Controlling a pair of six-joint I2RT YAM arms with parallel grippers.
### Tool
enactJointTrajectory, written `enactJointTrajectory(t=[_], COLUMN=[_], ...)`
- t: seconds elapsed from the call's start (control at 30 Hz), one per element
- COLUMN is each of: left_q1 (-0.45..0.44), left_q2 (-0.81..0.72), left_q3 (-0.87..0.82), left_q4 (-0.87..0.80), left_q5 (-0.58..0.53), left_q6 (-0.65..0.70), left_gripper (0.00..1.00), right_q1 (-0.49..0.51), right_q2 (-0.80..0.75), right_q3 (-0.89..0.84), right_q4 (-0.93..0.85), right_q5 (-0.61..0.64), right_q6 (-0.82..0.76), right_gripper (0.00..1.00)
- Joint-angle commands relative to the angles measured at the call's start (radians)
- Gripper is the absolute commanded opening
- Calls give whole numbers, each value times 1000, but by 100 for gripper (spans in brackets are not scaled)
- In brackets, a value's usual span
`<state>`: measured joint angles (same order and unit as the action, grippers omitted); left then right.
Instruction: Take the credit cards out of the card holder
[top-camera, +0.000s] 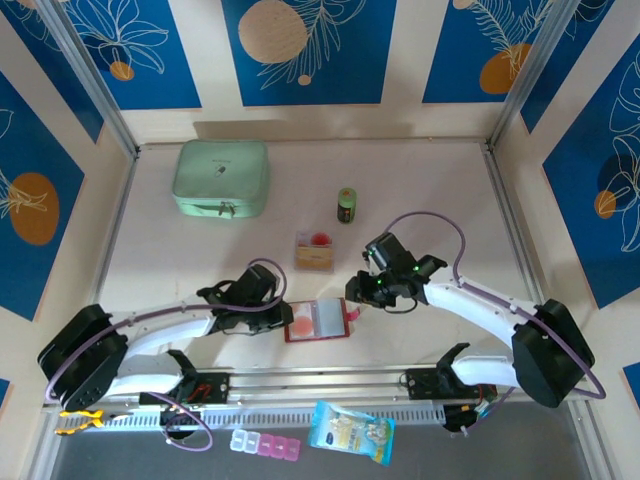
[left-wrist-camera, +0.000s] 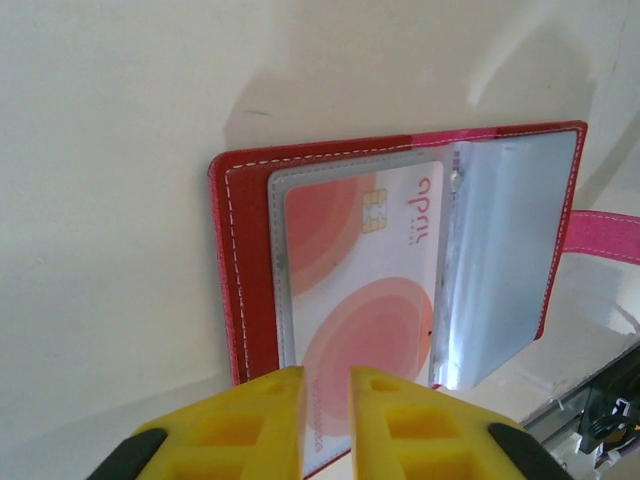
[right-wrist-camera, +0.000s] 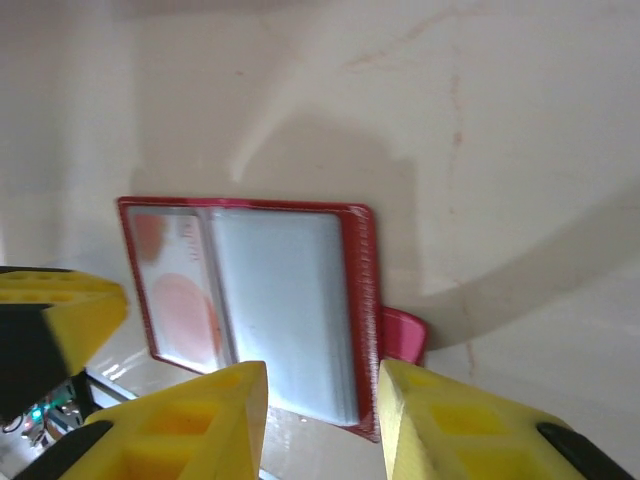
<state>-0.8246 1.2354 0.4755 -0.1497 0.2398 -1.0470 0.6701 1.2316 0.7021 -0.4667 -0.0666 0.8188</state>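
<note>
The card's sleeve has its opening toward the holder's fold (left-wrist-camera: 452, 255), on my right gripper's side. My right gripper should reach across and pinch the card's inner edge (left-wrist-camera: 433, 295).
The card holder (top-camera: 318, 320) lies open on the table between my two arms, dark red with clear sleeves (left-wrist-camera: 505, 260) and a pink snap tab (right-wrist-camera: 403, 335). A white credit card (left-wrist-camera: 365, 280) with red circles sits in its left sleeve. My left gripper (left-wrist-camera: 327, 400) hovers over that card's near end, its yellow fingers a narrow gap apart with nothing pinched between them. My right gripper (right-wrist-camera: 322, 400) is open just short of the holder's right edge (right-wrist-camera: 365, 300), touching nothing. More cards, tan with a red mark, lie in a clear tray (top-camera: 314, 252) behind the holder.
A mint-green zip case (top-camera: 221, 178) sits at the back left and a small green bottle (top-camera: 346, 205) stands behind the tray. At the near edge, past the rail (top-camera: 320, 385), lie a pill organiser (top-camera: 265, 444) and a blue packet (top-camera: 350, 432).
</note>
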Motion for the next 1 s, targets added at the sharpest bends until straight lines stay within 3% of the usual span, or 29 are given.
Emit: enactJointTrajectory(t=[0.0, 0.57, 0.97], left_q1=[8, 8, 9], left_q2=[24, 75, 58], left_q3=[-9, 52, 47], left_q4=[59, -55, -71], left_q5=[27, -17, -22], left_q6=[-4, 69, 67], left_gripper=[16, 13, 13], right_q1=[28, 218, 261], right_q2=[-2, 337, 474], right_q3=[46, 193, 239], right_q4=[-36, 107, 166], right_q5=[7, -88, -114], right_q6=[-7, 31, 41], right_gripper=[36, 33, 24])
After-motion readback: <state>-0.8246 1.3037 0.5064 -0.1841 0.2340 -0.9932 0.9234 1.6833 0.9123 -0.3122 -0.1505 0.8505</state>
